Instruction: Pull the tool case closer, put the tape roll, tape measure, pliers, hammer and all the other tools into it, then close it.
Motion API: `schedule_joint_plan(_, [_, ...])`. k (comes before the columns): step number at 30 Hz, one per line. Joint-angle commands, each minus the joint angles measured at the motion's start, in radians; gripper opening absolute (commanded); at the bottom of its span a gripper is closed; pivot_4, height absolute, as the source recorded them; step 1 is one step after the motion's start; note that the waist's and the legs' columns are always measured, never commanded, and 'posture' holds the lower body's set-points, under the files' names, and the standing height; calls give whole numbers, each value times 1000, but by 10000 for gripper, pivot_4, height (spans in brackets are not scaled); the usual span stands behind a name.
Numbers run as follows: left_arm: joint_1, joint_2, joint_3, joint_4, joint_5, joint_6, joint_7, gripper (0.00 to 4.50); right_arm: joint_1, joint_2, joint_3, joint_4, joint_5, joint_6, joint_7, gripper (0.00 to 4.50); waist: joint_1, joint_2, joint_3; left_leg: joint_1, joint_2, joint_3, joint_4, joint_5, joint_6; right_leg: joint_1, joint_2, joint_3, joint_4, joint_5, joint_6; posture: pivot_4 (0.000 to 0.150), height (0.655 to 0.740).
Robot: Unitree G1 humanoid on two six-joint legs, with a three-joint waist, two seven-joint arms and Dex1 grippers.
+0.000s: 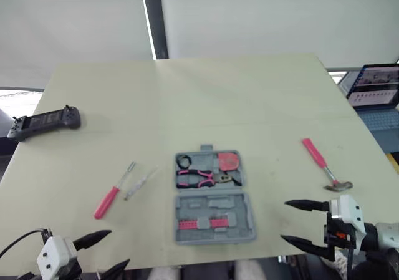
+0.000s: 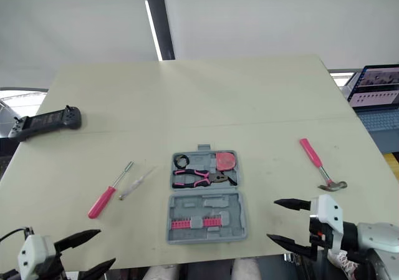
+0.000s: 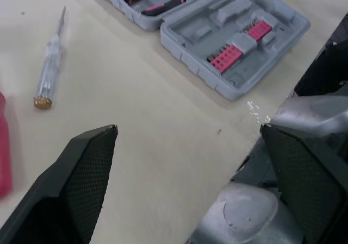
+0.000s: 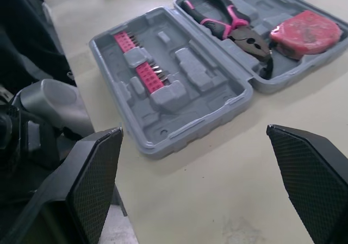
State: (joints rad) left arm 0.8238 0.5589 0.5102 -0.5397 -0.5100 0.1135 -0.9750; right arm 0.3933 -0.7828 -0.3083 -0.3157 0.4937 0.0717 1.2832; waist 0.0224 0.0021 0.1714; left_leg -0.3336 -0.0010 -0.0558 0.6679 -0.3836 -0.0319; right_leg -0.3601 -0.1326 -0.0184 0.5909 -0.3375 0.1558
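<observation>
My gripper will lower the clear tester screwdriver (image 1: 141, 184), and it will lie lengthwise between the raised blocks and the tool case's hinge, because a narrow gap (image 1: 199, 197) runs there.
An open grey tool case (image 1: 212, 217) lies near the table's front edge. Its far half holds a black tape roll (image 1: 184, 161), pink-handled pliers (image 1: 198, 178) and a red tape measure (image 1: 228, 162); the near half holds pink bits (image 1: 201, 224). A pink-handled hammer (image 1: 325, 164) lies to the right, a pink-handled screwdriver (image 1: 113, 193) and a clear tester screwdriver (image 1: 139, 184) to the left. My right gripper (image 1: 298, 222) hangs open just right of the case. My left gripper (image 1: 103, 252) is open at the front left edge.
A black game controller (image 1: 43, 123) lies at the table's far left. A laptop (image 1: 376, 90) stands beyond the right edge. The far half of the pale table (image 1: 237, 99) is bare.
</observation>
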Motion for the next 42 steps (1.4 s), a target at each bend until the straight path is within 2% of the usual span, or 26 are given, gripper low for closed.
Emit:
schedule_joint_plan(1, [-6,27,8,-44,-24,43,9,45000,-25,5,12,-9,9,-52,21,44667,-2,0,0,0,0,0,0,0,0,0,0,0,0,0,0,1500,7400])
schedule_joint_plan(9, [-62,101,-45,-156,33,243,146,45000,-53,18,40,-24,6,-99,2,44667,0,0,0,1,0,-1,0,0,0,0,0,-1,0,0,0,1500,7400])
schedule_joint_plan(12, [-76,143,-49,-192,104,279,179,45000,-63,18,49,1,-13,-107,-13,44667,1,0,0,2,0,-2,1,0,0,0,0,-1,0,0,0,1500,7400])
schedule_joint_plan(14, [-104,171,-21,-195,67,314,163,45000,-72,16,53,22,-22,-111,-20,44667,0,1,0,3,0,-2,1,0,0,0,0,-1,0,0,0,1500,7400])
schedule_joint_plan(17, [-180,219,23,-187,45,378,176,45000,-79,12,57,30,-23,-108,-21,44667,1,1,0,3,0,-2,1,0,-1,0,0,-1,1,0,0,1500,7400])
schedule_joint_plan(20, [-348,308,-3,-121,29,472,187,45000,-117,9,70,58,-39,-109,-27,44667,3,1,0,3,0,-3,1,1,-1,0,0,-2,1,0,0,1500,7400])
schedule_joint_plan(22, [-437,332,-43,-69,40,514,204,45000,-125,8,72,61,-49,-106,-35,44667,-1,2,0,3,-1,-4,2,1,-2,0,0,-3,2,0,0,1500,7400])
schedule_joint_plan(27, [-540,345,-143,32,91,517,208,45000,-114,6,61,52,-63,-97,-59,44667,-17,4,-1,1,0,-4,-2,1,-2,-3,0,-4,5,0,1,1500,7400])
schedule_joint_plan(34, [-712,298,-330,186,168,481,232,45000,-65,7,38,-3,-62,-72,-110,44667,-20,4,-1,1,0,-4,1,2,-3,-3,0,-4,7,1,2,1500,7400])
schedule_joint_plan(42, [-815,261,-428,303,228,457,229,45000,-19,-6,2,-38,-56,-58,-139,44667,-22,4,-1,0,0,-4,1,2,-4,-7,0,-4,12,1,2,1500,7400])
